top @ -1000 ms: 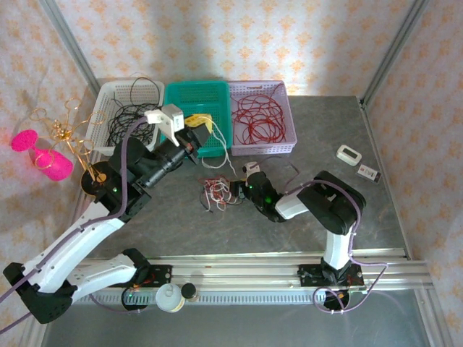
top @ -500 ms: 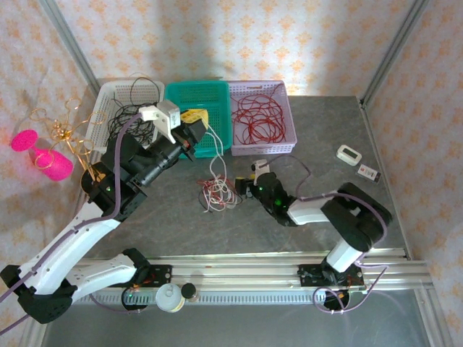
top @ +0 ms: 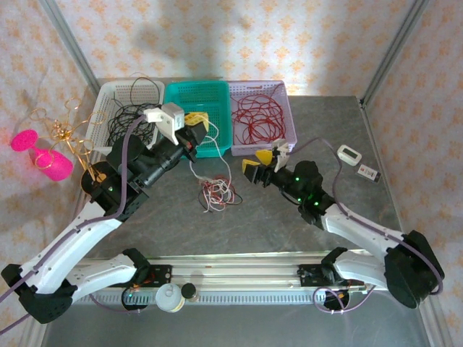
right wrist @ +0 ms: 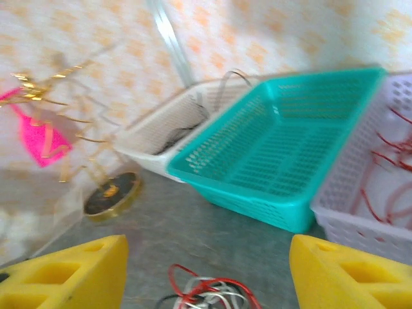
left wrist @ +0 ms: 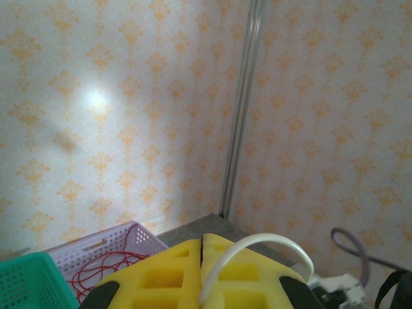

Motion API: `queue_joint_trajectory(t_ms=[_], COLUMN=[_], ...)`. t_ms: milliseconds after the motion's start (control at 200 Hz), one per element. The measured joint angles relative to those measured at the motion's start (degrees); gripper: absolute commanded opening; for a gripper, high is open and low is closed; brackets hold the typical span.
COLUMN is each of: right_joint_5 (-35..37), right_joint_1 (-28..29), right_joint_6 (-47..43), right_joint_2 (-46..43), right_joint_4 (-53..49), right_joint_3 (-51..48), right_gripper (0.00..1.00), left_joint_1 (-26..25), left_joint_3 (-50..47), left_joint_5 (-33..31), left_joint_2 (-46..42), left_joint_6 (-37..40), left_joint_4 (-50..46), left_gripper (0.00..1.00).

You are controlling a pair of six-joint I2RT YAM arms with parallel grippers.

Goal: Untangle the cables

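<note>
The white cable (top: 228, 168) hangs slack from my left gripper into the tangle, so next my right gripper takes the loop (top: 216, 131) beside the yellow fingers and pulls it away.
A small tangle of red, white and black cables (top: 217, 192) lies on the grey table in front of the baskets. One white cable (top: 197, 168) rises from it to my left gripper (top: 197, 124), which is shut on it above the teal basket's front edge. In the left wrist view that white cable (left wrist: 257, 248) arcs over the closed yellow fingers of the left gripper (left wrist: 202, 239). My right gripper (top: 259, 162) hovers just right of the tangle, open and holding nothing. In the right wrist view the right gripper (right wrist: 207, 248) has its fingers wide apart, with the tangle (right wrist: 209, 293) low between them.
At the back stand a white basket (top: 108, 92) with black cables (top: 130, 119), a teal basket (top: 217, 90) and a lilac basket (top: 289, 141) with red cables (top: 257, 116). A gold wire stand (top: 65, 134) and pink objects (top: 51, 163) are at the left. Two small devices (top: 349, 153) lie at the right.
The right gripper has let go and moved up, away from the tangle, with its jaws now wider. The left gripper still holds the white cable and has barely moved.
</note>
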Motion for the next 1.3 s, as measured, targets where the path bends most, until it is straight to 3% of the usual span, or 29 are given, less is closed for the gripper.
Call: queue_joint_trajectory(t_ms=[476, 656, 821, 1096, 1301], right_joint_5=[-10.8, -14.6, -17.9, -19.3, -13.3], right_joint_1=[-1.1, -1.0, -1.0, -1.0, -3.4], right_joint_6=[-8.9, -14.2, -21.0, -26.8, -24.8], right_joint_2=[-0.1, 5.1, 11.0, 10.3, 6.0], right_joint_4=[-9.7, -11.2, -7.6, -5.1, -5.4], right_joint_3=[7.2, 7.8, 2.5, 0.7, 0.8], right_gripper=[0.68, 0.66, 0.65, 0.64, 0.66], left_joint_1=[0.0, 0.0, 0.0, 0.0, 0.0], left_joint_3=[-0.1, -0.1, 0.0, 0.1, 0.1], left_joint_5=[2.6, 4.0, 4.4, 5.1, 5.3], left_joint_2=[1.6, 2.1, 2.1, 2.1, 2.1], left_joint_6=[1.0, 1.3, 1.3, 1.6, 1.7], left_joint_4=[-3.9, -4.7, -4.7, -6.0, -6.1], left_gripper=[0.00, 0.00, 0.00, 0.00, 0.00])
